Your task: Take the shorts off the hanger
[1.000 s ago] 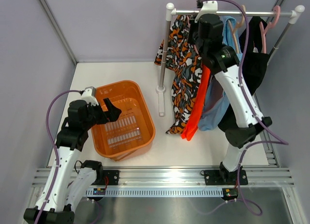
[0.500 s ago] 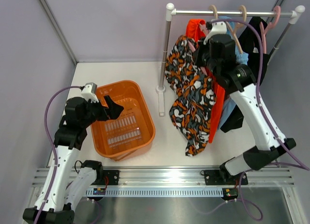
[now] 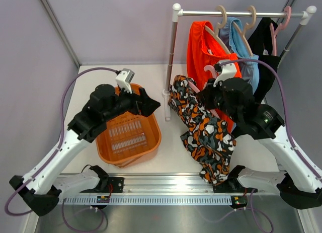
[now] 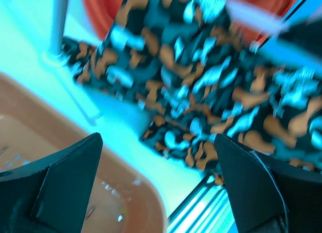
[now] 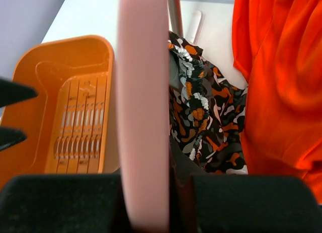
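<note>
My left gripper is open, and its fingers face the camouflage shorts' waistband across a clear gap. It should keep going and close on the waistband by the pink hanger's end.
My right gripper is shut on a pink hanger, held off the rail in front of the rack. The orange-black-white camouflage shorts hang from that hanger down toward the table's near edge; they also show in the right wrist view and the left wrist view. My left gripper is open and empty above the basket's far right corner, its jaws facing the camouflage shorts, a short gap away. The bright orange shorts, light blue shorts and black shorts hang on hangers on the rail.
An orange plastic basket stands on the table left of the rack, under my left arm. The rack's white post and its foot stand between the basket and the shorts. The rail runs to the right wall.
My right gripper has pulled the pink hanger with the camouflage shorts off the rail, down and toward the near edge. My left arm has swung right over the basket toward the shorts.
</note>
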Action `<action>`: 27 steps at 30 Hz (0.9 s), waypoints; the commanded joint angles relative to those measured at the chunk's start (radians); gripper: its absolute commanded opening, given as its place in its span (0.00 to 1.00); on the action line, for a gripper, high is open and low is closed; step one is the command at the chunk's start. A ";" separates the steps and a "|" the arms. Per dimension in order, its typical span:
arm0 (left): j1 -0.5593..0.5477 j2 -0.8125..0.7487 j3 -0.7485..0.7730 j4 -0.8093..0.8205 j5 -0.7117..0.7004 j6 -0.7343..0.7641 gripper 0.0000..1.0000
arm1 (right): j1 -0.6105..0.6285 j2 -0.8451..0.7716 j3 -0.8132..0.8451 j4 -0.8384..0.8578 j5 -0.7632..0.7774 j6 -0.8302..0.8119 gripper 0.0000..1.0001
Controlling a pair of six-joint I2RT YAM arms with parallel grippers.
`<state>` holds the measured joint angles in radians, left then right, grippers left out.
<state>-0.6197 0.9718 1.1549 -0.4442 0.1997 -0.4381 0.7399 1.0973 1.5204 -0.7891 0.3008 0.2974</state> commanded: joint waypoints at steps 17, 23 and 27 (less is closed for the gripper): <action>-0.267 0.384 0.250 0.196 -0.261 -0.128 0.97 | 0.251 -0.025 -0.057 -0.058 0.348 0.088 0.00; -0.273 0.390 0.221 0.252 -0.229 -0.129 0.97 | 0.269 -0.002 -0.055 -0.062 0.382 0.088 0.00; -0.275 0.412 0.238 0.240 -0.232 -0.125 0.97 | 0.274 -0.002 -0.055 -0.059 0.388 0.088 0.00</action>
<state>-0.8883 1.3731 1.3537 -0.2741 -0.0292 -0.5560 1.0004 1.0992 1.4521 -0.8700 0.6308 0.3660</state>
